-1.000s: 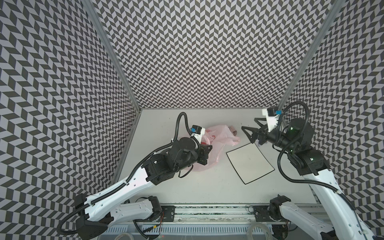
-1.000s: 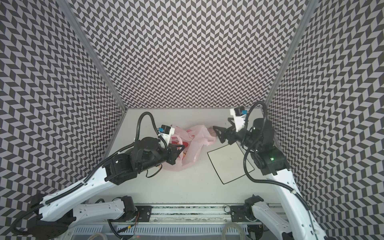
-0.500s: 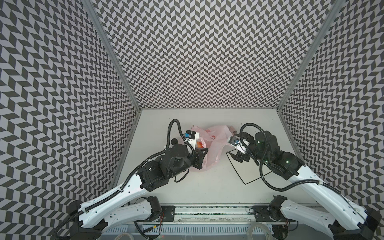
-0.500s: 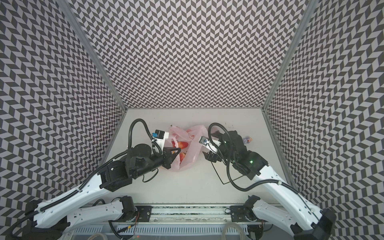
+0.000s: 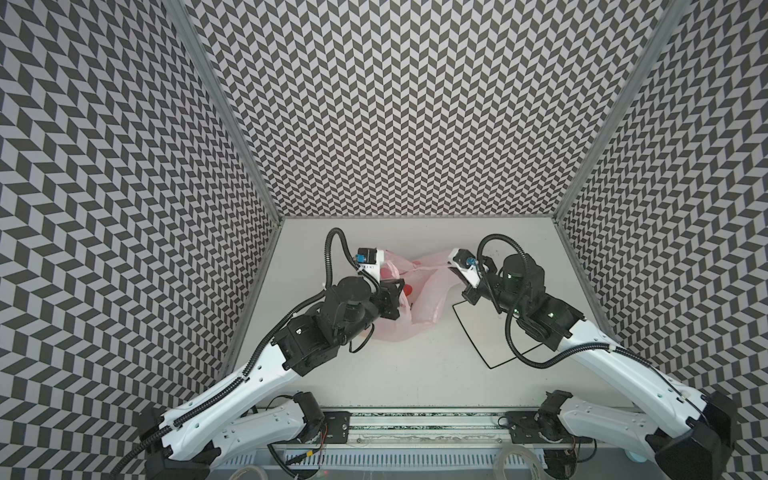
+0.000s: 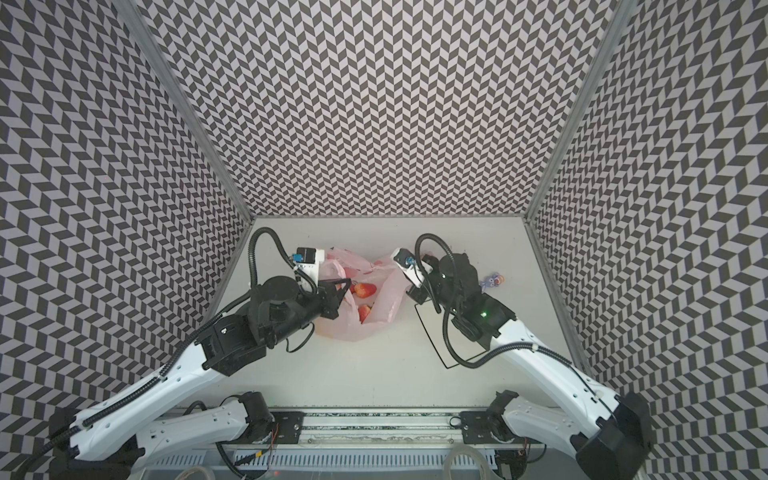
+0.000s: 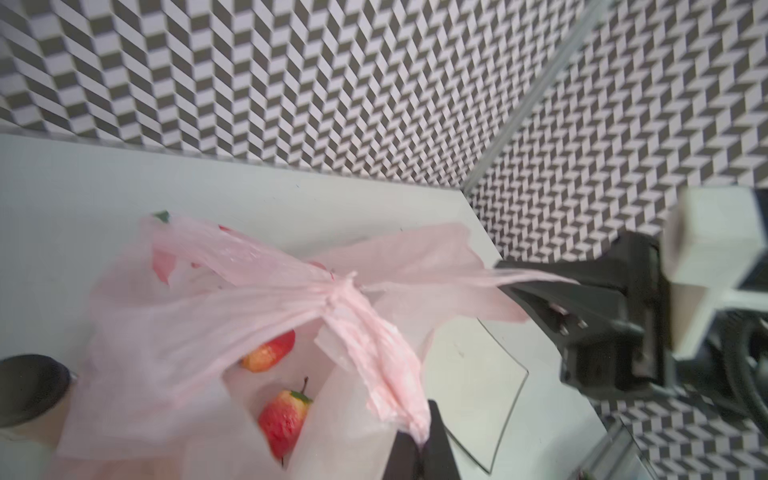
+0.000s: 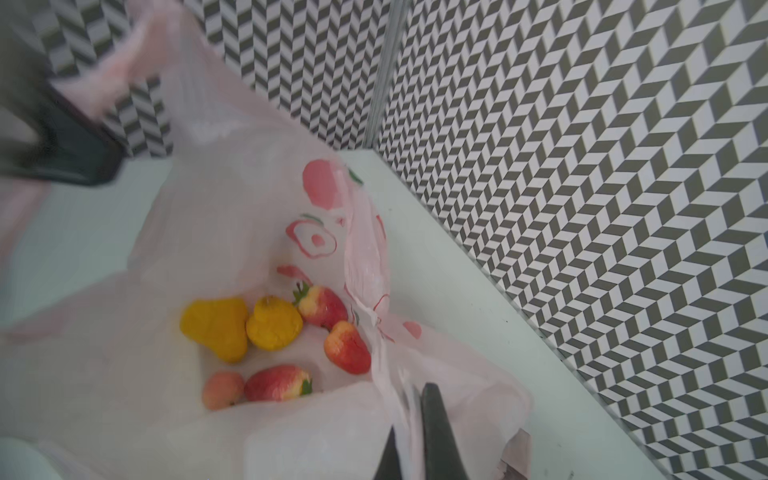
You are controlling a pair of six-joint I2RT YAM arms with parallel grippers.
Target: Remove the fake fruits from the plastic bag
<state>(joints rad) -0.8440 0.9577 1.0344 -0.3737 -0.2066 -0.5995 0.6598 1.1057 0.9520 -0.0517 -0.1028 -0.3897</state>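
The twisted handle [image 7: 366, 345] lies across the bag's opening, so the robot's left gripper should pull the handle back before the right gripper leaves the bag's rim and takes a yellow fruit [image 8: 274, 324].
The plastic bag [image 5: 428, 307] [image 6: 386, 299] is thin, pink and printed in red, and lies at the middle back of the table with its mouth pulled open. My left gripper [image 7: 419, 446] [image 5: 397, 289] is shut on one twisted handle. At the opposite rim my right gripper [image 8: 409, 440] [image 5: 451, 268] is shut on the film. Inside lie the fake fruits: three red strawberries [image 8: 347, 347], two yellow ones [image 8: 274, 328] and a small pink ball [image 8: 222, 388]. Two strawberries [image 6: 365, 289] show in a top view.
A white square plate [image 5: 486, 332] [image 6: 444, 336] with a black rim lies flat just right of the bag, partly under my right arm. A small purple toy figure [image 6: 492, 281] sits near the right wall. Patterned walls close in three sides.
My right gripper swung left from above the plate's far corner, open, to the bag's rim and shut on the film. My left gripper kept its hold on the handle and shifted slightly.
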